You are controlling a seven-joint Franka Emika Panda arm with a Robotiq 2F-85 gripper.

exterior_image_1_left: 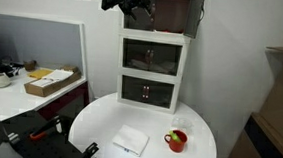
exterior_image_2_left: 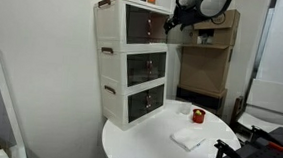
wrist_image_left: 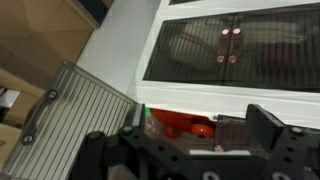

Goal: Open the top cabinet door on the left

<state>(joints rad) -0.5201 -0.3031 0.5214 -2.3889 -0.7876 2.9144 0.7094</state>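
Note:
Next, my gripper backs away, turns level and moves across the front to the top cabinet door [exterior_image_2_left: 139,26], because it slants down toward the middle level's knobs [wrist_image_left: 229,46].
A white three-tier cabinet [exterior_image_2_left: 112,67] stands on a round white table [exterior_image_2_left: 127,148]. The top cabinet door [exterior_image_2_left: 137,25] is the dark tinted panel on the left of the top tier and looks shut. In an exterior view my gripper [exterior_image_1_left: 138,11] covers part of that left half, and the other exterior view shows it plainly. My gripper [exterior_image_2_left: 171,24] hovers just in front of the top tier, open and empty. The wrist view looks down past the spread fingers [wrist_image_left: 200,120] onto a white-framed tinted front with two small knobs [wrist_image_left: 225,45].
A red cup [exterior_image_1_left: 176,142] and a folded white cloth [exterior_image_1_left: 130,140] lie on the table in front of the cabinet. A desk with a cardboard box [exterior_image_1_left: 51,81] stands to one side. Brown shelving [exterior_image_2_left: 208,54] stands behind the arm. A black device [exterior_image_2_left: 241,156] sits at the table's edge.

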